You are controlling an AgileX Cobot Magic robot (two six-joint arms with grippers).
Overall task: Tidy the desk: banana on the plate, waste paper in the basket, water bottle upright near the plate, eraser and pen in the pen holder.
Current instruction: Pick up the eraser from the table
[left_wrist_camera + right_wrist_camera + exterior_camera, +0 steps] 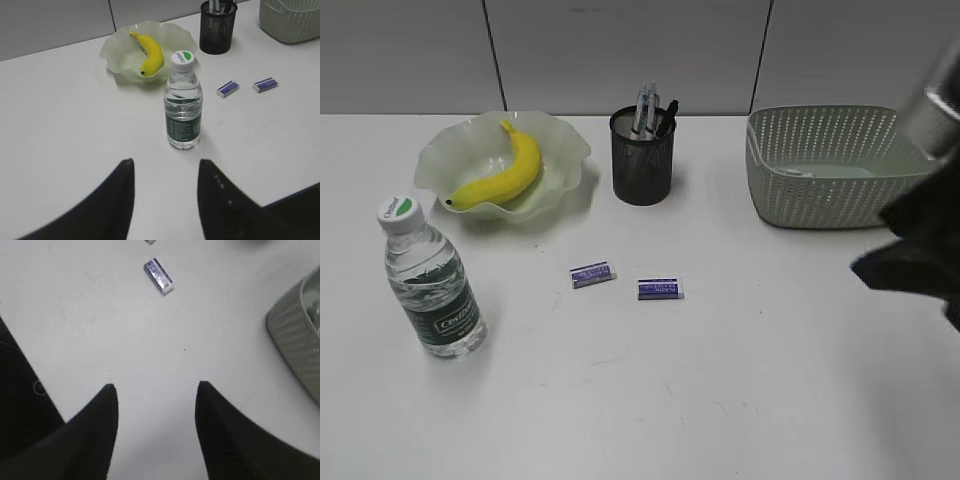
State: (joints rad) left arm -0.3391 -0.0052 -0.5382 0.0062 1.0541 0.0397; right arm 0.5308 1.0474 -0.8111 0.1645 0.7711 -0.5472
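The eraser nearer the basket [660,289] lies free and lengthwise in front of the right gripper's open fingers, so the robot should keep moving that gripper toward it until the fingers straddle its middle.
The yellow banana [505,170] lies in the pale green plate [440,150]. In front of it the water bottle [430,280] stands upright on the desk [740,380]. My left gripper [166,162] is open and empty, just short of the water bottle [183,105]. Two erasers [592,274] [660,289] lie mid-desk. Several pens [650,105] stand in the black pen holder [642,160]. My right gripper [156,385] hangs open over bare desk, with one eraser [158,276] ahead of it. The waste paper cannot be made out; only a pale patch shows inside the basket [830,190].
My right arm [920,240] is a dark blur at the right edge, in front of the basket. The basket's corner [300,340] sits to the right of the right gripper. A grey partition wall runs behind the desk.
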